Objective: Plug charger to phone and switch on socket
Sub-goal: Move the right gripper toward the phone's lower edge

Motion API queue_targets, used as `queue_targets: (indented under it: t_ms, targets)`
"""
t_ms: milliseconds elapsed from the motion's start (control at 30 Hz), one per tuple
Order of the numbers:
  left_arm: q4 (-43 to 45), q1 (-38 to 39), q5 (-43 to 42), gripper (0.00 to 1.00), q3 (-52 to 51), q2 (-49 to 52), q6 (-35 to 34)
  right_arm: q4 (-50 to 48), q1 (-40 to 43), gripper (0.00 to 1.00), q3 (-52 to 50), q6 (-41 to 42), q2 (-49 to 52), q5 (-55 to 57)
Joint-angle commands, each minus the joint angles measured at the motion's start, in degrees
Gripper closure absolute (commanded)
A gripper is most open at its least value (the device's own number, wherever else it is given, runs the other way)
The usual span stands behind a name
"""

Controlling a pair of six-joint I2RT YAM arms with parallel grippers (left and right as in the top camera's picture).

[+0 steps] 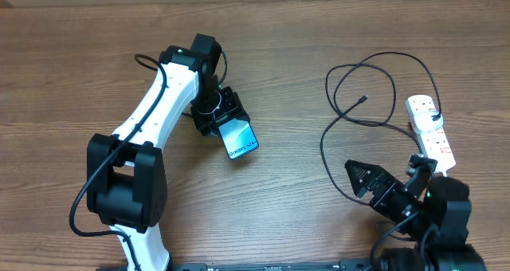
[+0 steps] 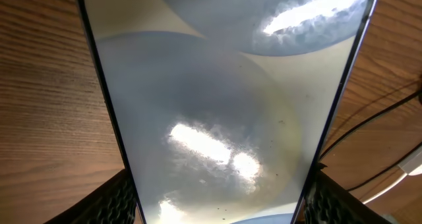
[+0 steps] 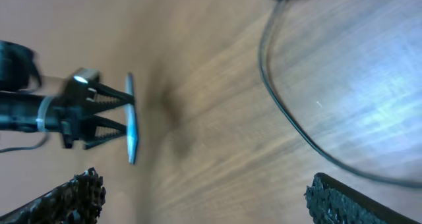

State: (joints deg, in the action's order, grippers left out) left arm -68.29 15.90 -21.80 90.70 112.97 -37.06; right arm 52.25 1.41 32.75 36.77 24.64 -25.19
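Observation:
My right gripper should take the phone by its loose end [image 1: 242, 149] before the charger goes in, because my left gripper's fingers hold the phone [image 1: 229, 127] by its long sides and leave that end free to grip.
My left gripper [image 1: 227, 118] is shut on the phone [image 1: 241, 139] by its long edges and holds it lifted and tilted at centre left. The screen shows light blue with dark text. In the left wrist view the phone [image 2: 224, 112] fills the frame between my fingers. The charger [image 1: 374, 88] is a thin black cable looping on the table at the right, its small plug end [image 1: 364, 99] lying free. The socket [image 1: 431, 131] is a white power strip at the right edge. My right gripper [image 1: 374, 178] is open and empty, left of the socket. In the right wrist view the phone [image 3: 131, 118] shows edge-on.
The left arm [image 1: 151, 127] reaches across the left half of the wooden table [image 1: 287, 56]. Part of the thin black cable lies on the socket. The cable [image 3: 283, 112] curves past my right fingers in the right wrist view.

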Motion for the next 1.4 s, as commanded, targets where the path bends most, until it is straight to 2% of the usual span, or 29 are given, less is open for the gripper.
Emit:
queue_targets:
  t_ms: [0,267,367,600,767,900,1167,1367]
  targets:
    - [-0.3,-0.1,-0.7,0.38,1.4,0.2,0.9,1.1,-0.2,0.01,2.5,-2.8,4.1,1.1]
    - [-0.3,-0.1,-1.0,0.37,1.4,0.2,0.5,-1.3,-0.2,0.0,2.4,-2.6,8.5,1.0]
    - [-0.3,-0.1,-3.8,0.38,1.4,0.2,0.4,-3.7,-0.2,0.0,1.8,-2.1,9.0,0.9]
    - [-0.2,-0.1,-8.2,0.38,1.4,0.2,-2.3,-13.0,-0.3,0.0,1.3,-0.8,10.6,-6.1]
    - [0.3,-0.1,-11.5,0.38,1.4,0.2,-5.4,-17.7,-2.4,0.0,1.3,-0.8,13.5,-6.4]
    - [2.4,-0.1,-16.2,0.38,1.4,0.2,-6.9,-22.7,-6.3,0.0,1.3,-0.8,18.8,-6.4]
    - [5.9,-0.1,-21.4,0.38,1.4,0.2,-12.4,-38.8,-17.5,0.0,1.3,-0.8,33.2,-6.1]
    - [7.9,-0.1,-21.8,0.38,1.4,0.2,-18.1,-47.2,-25.1,0.01,1.3,-0.8,40.7,5.0]
